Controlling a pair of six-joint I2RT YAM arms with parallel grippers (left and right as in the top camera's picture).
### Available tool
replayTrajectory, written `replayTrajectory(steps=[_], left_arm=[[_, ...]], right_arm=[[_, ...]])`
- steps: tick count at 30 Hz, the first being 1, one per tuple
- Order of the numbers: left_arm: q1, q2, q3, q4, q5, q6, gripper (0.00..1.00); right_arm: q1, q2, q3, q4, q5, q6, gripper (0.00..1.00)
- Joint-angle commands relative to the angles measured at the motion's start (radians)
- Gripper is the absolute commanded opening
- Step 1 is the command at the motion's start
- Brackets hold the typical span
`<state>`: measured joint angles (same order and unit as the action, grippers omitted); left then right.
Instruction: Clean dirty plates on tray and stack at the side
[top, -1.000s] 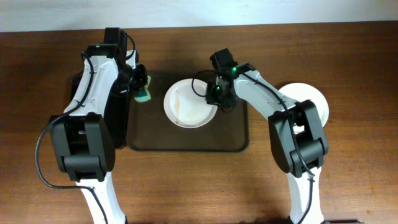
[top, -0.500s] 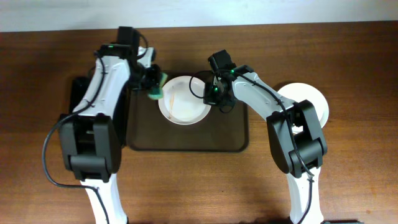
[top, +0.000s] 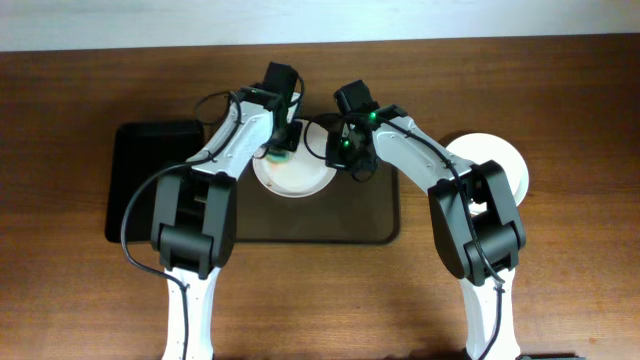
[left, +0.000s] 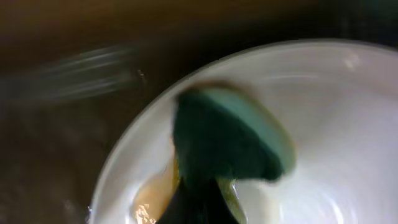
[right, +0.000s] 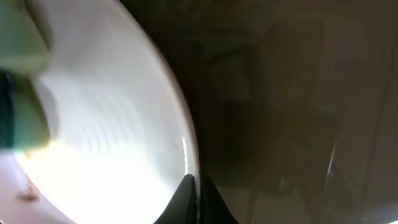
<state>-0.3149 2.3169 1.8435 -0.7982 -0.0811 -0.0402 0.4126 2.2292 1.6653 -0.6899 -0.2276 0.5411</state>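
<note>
The green sponge is near the plate's rim (left: 144, 116) beside the tray, so the robot's left gripper should wipe the sponge back toward the plate's middle (top: 294, 170).
A white plate (top: 305, 178) with yellowish-brown streaks sits at the back of the dark brown tray (top: 300, 228). My left gripper (top: 280, 148) is shut on a green sponge (left: 230, 140), which is pressed on the plate's (left: 336, 124) upper left part beside a brown smear. My right gripper (top: 345, 152) is shut on the plate's right rim. In the right wrist view the fingers (right: 196, 186) pinch the rim of the plate (right: 106, 137), and the sponge (right: 22, 74) shows at the left edge. White plates (top: 508, 160) lie on the table at the right; their number cannot be told.
A smaller glossy black tray (top: 150, 180) lies left of the brown tray. The wooden table (top: 560, 280) reaches a pale wall at the back. Both arms cross over the back half of the brown tray.
My left arm has swung right from over the brown tray's left edge onto the plate, carrying the sponge. The plate has shifted slightly left and back. The right gripper has just closed on the rim.
</note>
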Motion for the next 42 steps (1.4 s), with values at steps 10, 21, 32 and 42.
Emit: replayTrajectory(steps=[10, 21, 32, 42], left_arm=[[0.016, 0.101, -0.010, -0.360, -0.022, 0.212, 0.00], [0.058, 0.101, 0.083, -0.316, 0.119, -0.271, 0.00], [-0.044, 0.125, 0.057, -0.233, -0.082, -0.323, 0.00], [-0.062, 0.115, 0.121, -0.195, -0.358, -0.337, 0.00]], right_arm=[[0.002, 0.005, -0.007, -0.001, -0.010, -0.009, 0.04], [-0.001, 0.005, -0.007, 0.089, -0.049, 0.071, 0.04], [0.000, 0.005, -0.007, 0.087, -0.051, 0.077, 0.04], [0.000, 0.005, -0.007, 0.076, -0.050, 0.066, 0.04]])
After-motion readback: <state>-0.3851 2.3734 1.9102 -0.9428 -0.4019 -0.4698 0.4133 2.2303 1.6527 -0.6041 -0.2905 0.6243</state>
